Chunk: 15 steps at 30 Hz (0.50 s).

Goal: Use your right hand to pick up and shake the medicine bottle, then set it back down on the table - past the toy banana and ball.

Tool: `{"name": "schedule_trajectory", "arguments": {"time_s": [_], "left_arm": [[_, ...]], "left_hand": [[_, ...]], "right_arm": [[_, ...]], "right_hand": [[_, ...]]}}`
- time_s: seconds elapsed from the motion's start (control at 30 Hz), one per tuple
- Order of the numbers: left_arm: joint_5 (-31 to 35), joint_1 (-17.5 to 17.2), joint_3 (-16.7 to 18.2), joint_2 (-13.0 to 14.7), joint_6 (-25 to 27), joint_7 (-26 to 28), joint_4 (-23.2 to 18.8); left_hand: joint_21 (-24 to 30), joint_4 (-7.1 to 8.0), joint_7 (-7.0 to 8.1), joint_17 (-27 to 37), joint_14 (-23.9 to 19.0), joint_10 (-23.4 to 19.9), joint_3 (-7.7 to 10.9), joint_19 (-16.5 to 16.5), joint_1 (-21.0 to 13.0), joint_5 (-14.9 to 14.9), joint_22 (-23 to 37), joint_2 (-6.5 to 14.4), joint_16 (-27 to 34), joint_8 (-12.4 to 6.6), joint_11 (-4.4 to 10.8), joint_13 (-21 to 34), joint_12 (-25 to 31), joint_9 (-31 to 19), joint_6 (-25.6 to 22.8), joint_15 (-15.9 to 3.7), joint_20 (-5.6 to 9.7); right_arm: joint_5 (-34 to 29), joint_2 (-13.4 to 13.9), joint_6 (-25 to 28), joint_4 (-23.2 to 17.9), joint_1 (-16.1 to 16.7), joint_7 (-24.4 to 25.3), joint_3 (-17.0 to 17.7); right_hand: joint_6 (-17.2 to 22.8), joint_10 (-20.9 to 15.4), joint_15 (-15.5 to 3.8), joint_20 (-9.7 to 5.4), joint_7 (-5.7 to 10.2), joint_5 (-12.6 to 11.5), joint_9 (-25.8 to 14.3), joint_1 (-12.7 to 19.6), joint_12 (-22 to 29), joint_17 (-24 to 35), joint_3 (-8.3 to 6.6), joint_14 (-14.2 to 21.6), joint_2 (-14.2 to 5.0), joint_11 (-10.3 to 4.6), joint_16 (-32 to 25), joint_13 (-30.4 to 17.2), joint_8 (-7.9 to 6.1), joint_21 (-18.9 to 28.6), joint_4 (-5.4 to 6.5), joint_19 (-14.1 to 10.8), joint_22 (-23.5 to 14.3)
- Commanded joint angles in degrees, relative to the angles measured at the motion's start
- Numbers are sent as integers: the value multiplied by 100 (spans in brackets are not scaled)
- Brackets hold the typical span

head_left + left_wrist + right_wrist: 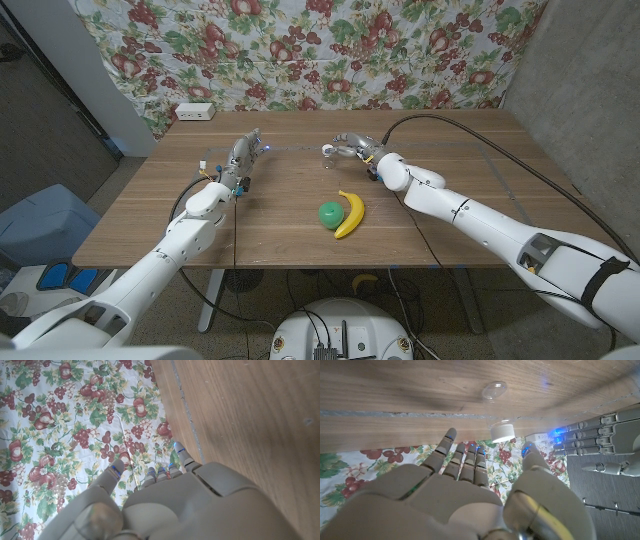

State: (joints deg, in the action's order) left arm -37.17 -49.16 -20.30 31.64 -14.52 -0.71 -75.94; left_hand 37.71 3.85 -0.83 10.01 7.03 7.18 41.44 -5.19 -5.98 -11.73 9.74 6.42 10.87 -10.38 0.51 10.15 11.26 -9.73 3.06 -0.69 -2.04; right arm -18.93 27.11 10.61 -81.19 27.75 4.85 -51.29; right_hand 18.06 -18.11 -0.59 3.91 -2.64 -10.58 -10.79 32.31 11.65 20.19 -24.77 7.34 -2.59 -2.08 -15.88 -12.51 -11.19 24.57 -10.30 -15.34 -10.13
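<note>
My gripper will shake the medicine bottle point(328, 157), and I should expect the bottle to be empty inside, because wood shows through the clear walls point(498, 409) above and below.
The medicine bottle point(328, 154), small and clear with a white cap, stands upright on the far middle of the table. In the right wrist view the medicine bottle point(500, 430) sits just beyond my fingertips point(451, 436), between them and the thumb. My right hand point(353, 146) is at the bottle's right side, fingers apart and holding nothing. Nearer the front lie the yellow toy banana point(350, 213) and the green ball point(328, 212), side by side. My left hand point(243, 157) stands at the table's left with fingers stretched out and nothing in it.
A white box point(194, 111) sits at the table's back left corner. A floral cloth point(330, 45) hangs behind the table point(450, 135). My left hand point(590, 435) also shows in the right wrist view, beyond the bottle.
</note>
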Motion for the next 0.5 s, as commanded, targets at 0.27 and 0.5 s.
{"name": "schedule_trajectory", "arguments": {"time_s": [0.27, 0.5], "left_arm": [[-3, -105, 35, 35, -11, 74, -133], [9, -153, 47, 63, -5, 114, -210]], "left_hand": [[-39, 32, 7, 5, 0, -32, 25, 27, -3, -43, 17, 441, -5, -1, 0, 18, -2, -20, -15, 18, -18], [-52, 32, 6, 3, 3, -34, 26, 31, -6, -43, 17, 437, -7, -1, 5, 18, -2, -20, -15, 14, -20]], "right_arm": [[-236, -324, -11, 517, -191, 144, -217], [-83, -442, -135, 818, -286, 55, -246]], "right_hand": [[153, -194, -58, -27, 42, 2, -20, 488, 81, -75, -59, 126, 104, -43, -8, -6, -101, -12, -54, -137, -13], [183, -357, -87, -39, 58, -7, -23, 646, 141, -98, -64, 198, 137, -52, -29, -23, -114, -22, -32, -192, -15]]}}
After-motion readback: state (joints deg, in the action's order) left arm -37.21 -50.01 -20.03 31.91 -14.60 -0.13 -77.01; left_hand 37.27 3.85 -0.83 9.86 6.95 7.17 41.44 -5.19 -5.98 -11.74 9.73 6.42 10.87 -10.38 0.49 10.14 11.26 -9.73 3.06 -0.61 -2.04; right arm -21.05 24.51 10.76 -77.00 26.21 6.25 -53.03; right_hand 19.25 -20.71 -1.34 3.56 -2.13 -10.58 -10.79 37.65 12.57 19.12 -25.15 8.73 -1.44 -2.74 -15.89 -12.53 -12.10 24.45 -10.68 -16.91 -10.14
